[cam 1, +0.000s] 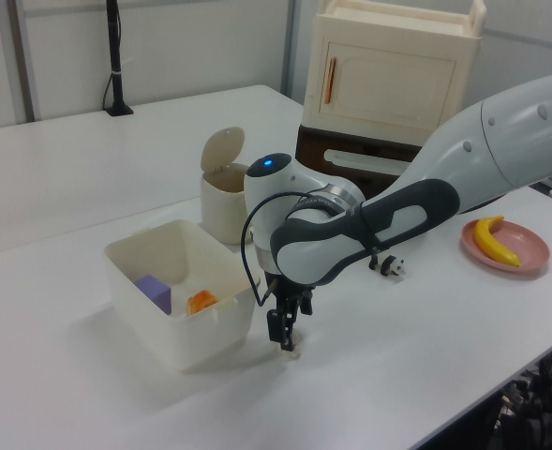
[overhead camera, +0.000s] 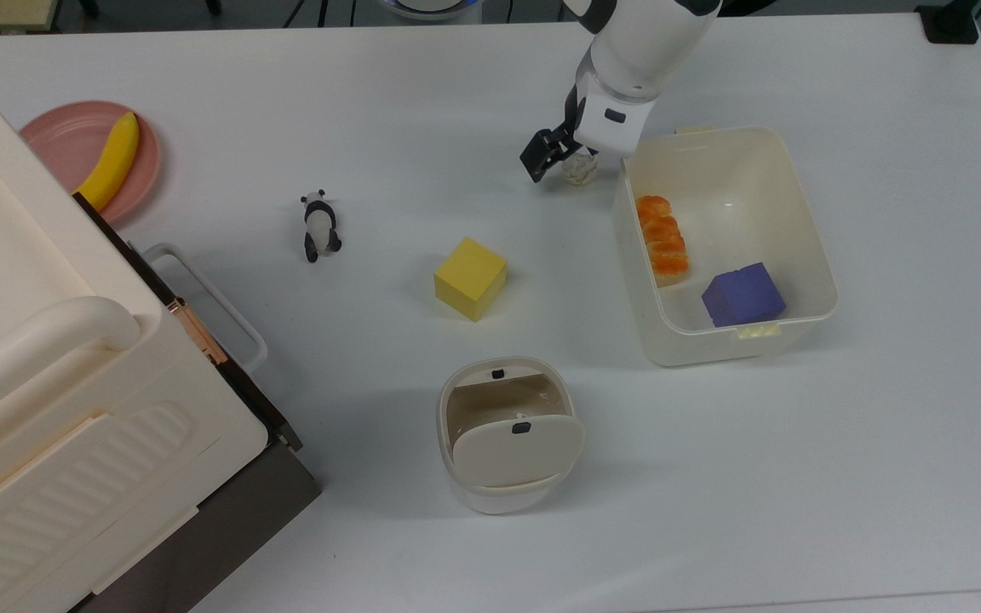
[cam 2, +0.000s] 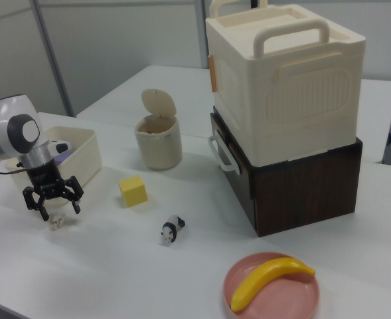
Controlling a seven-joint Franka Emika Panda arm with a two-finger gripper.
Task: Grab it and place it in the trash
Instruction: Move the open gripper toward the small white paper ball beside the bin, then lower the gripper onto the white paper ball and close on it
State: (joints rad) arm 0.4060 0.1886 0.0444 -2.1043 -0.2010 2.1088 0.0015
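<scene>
My gripper will make the cream tub move and turn a little when it picks up the wad, because the tub stands close beside my gripper at the paper wad.
The paper wad is small, off-white and crumpled, and it lies on the white table just off the upper left corner of the cream tub in the top view. My gripper hangs right over it, open, one black finger to the top view's left of the wad. In the right view the gripper stands spread just above the wad. The trash is a rounded cream bin with its flap lid tipped open, near the table's front in the top view. It also stands behind the tub in the left view.
The cream tub right beside the wad holds a toy bread loaf with an orange-brown top and a purple cube. A yellow cube, a panda figurine, a banana on a pink plate and a big cream box on a dark cabinet lie further left.
</scene>
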